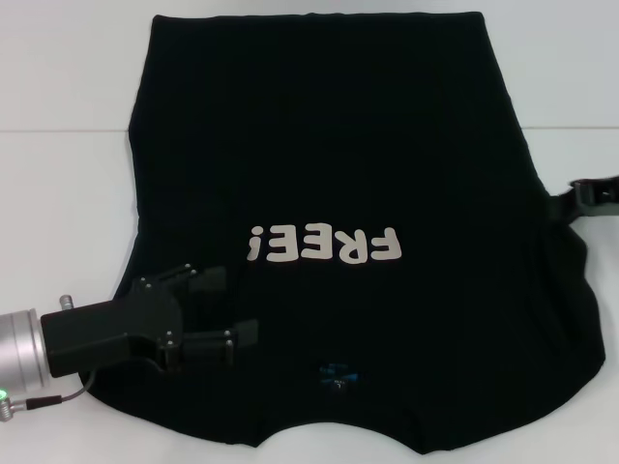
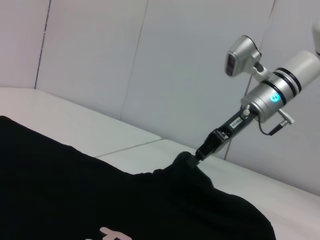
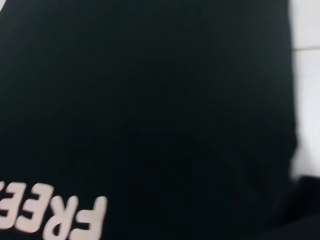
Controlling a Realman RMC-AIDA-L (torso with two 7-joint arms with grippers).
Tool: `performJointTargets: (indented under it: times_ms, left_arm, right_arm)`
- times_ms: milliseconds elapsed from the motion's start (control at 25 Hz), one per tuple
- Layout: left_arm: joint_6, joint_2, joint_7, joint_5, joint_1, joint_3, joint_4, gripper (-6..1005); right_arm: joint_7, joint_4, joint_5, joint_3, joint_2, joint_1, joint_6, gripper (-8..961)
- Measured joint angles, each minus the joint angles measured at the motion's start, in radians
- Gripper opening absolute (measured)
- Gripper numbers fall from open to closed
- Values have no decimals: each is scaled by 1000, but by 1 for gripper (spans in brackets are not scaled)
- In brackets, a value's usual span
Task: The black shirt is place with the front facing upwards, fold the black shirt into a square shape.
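My right gripper has the sleeve [image 1: 567, 249] by its raised edge, next to the flat shirt body [image 1: 466, 191]. It should keep going inward until the sleeve lies on top of the body.
The black shirt [image 1: 319, 135] lies front up across the white table, hem far from me and collar near me. Its cream "FREE!" lettering [image 1: 324, 246] reads upside down, and the blue neck label [image 1: 338, 372] sits near the front edge. My left gripper [image 1: 227, 307] is open, low over the shirt's near left part, with nothing between its fingers. My right gripper [image 1: 583, 196] is at the shirt's right edge. In the left wrist view it [image 2: 199, 154] is shut on a raised peak of fabric [image 2: 186, 162]. The right wrist view shows the shirt [image 3: 150, 100] and lettering [image 3: 55, 215] close up.
The white table [image 1: 58, 174] shows to the left and right of the shirt, with a seam line across it. A pale wall [image 2: 150, 60] rises behind the table in the left wrist view. The shirt's near edge hangs close to the table's front.
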Motion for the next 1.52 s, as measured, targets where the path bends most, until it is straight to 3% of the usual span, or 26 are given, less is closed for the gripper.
performJointTargets:
  times_ms: [520,800,1000,1200,1320,1360,1440,1520]
  left_arm:
    - [5,0,0,1,10,0,0,950]
    - [11,-5,-2,-1,15,-31,0,945]
    - [42,0,-126,-1,16,-99,4,934]
    - [42,64,-434,15,10,-112,30,923]
    - [58,136,-659,73,9,-105,72,916]
    - [58,136,-659,73,9,-105,72,914]
    - [83,166,-799,184,10,-104,151,910]
    - [102,182,-906,294,12,-107,218,905]
  right_arm:
    - [3,5,-3,-210,50,97,-1,22]
    - [-11,2,50,-203,51,94,-44,28]
    - [-188,7,290,-99,42,5,-88,139]
    - [-530,90,578,-1,29,-144,-121,360]
    - [-751,164,675,9,15,-215,-172,576]
    - [-814,177,690,14,14,-236,-190,660]
    - [-905,188,704,28,20,-271,-219,711]
    - [-964,189,707,43,31,-295,-236,761]
